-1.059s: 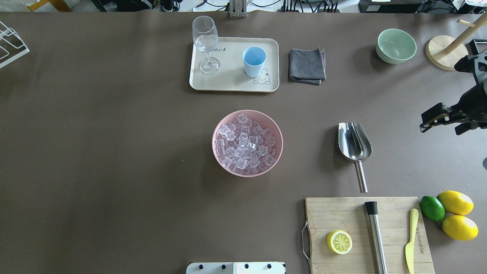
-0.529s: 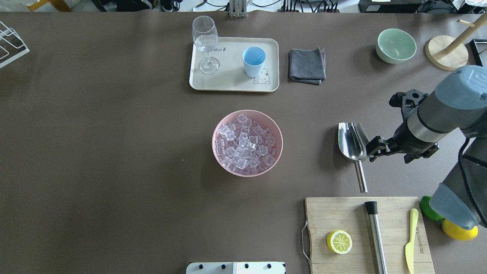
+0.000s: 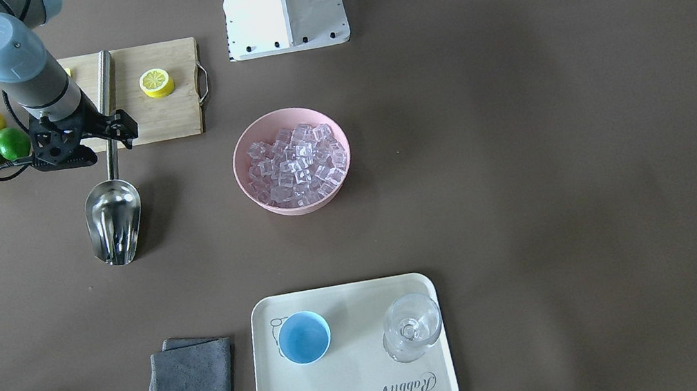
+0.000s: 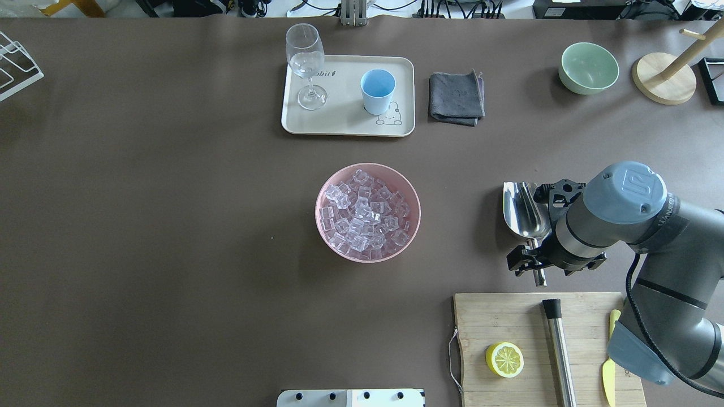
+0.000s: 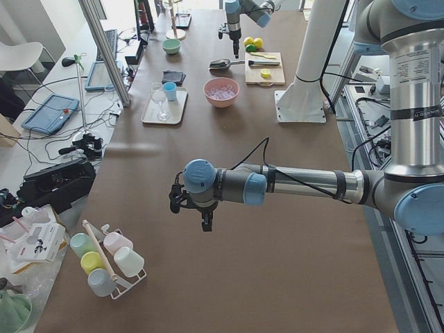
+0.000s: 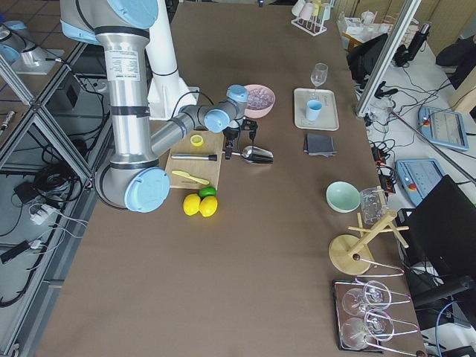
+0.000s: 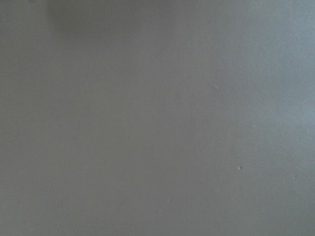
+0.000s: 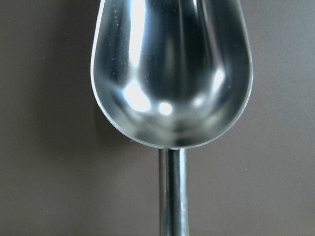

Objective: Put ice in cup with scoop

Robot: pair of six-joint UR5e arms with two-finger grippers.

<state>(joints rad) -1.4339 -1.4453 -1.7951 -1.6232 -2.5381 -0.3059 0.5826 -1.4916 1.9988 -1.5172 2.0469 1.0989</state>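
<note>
My gripper will push the scoop in, and I expect some cubes to spill out then, as loose ice cubes (image 3: pixel 298 163) are heaped near the pink bowl's rim (image 3: pixel 348 157).
The steel scoop (image 4: pixel 525 212) lies on the table right of the pink bowl (image 4: pixel 318 209), its handle towards the cutting board. The bowl is full of clear ice cubes (image 4: pixel 366 215). My right gripper (image 4: pixel 534 264) hangs over the scoop's handle with its jaws open, one on each side of the rod. The right wrist view shows the scoop's empty trough (image 8: pixel 172 73) and handle straight below, with no fingers in the frame. The light-blue cup (image 4: pixel 378 90) stands empty on the cream tray (image 4: pixel 345 124). My left gripper (image 5: pixel 207 220) hovers over bare table far to the left; I cannot tell its state.
A stemmed glass (image 4: pixel 305 62) shares the tray. A grey cloth (image 4: pixel 457 97), green bowl (image 4: pixel 588 68) and wooden stand (image 4: pixel 664 79) lie at the back right. A cutting board (image 4: pixel 503 316) holds a lemon half (image 4: pixel 504 359), steel cylinder (image 4: pixel 559 350) and yellow knife (image 4: pixel 608 379).
My right arm has swung in from the table's right edge and now has its gripper over the scoop's handle. The scoop, bowl and cup have not moved.
</note>
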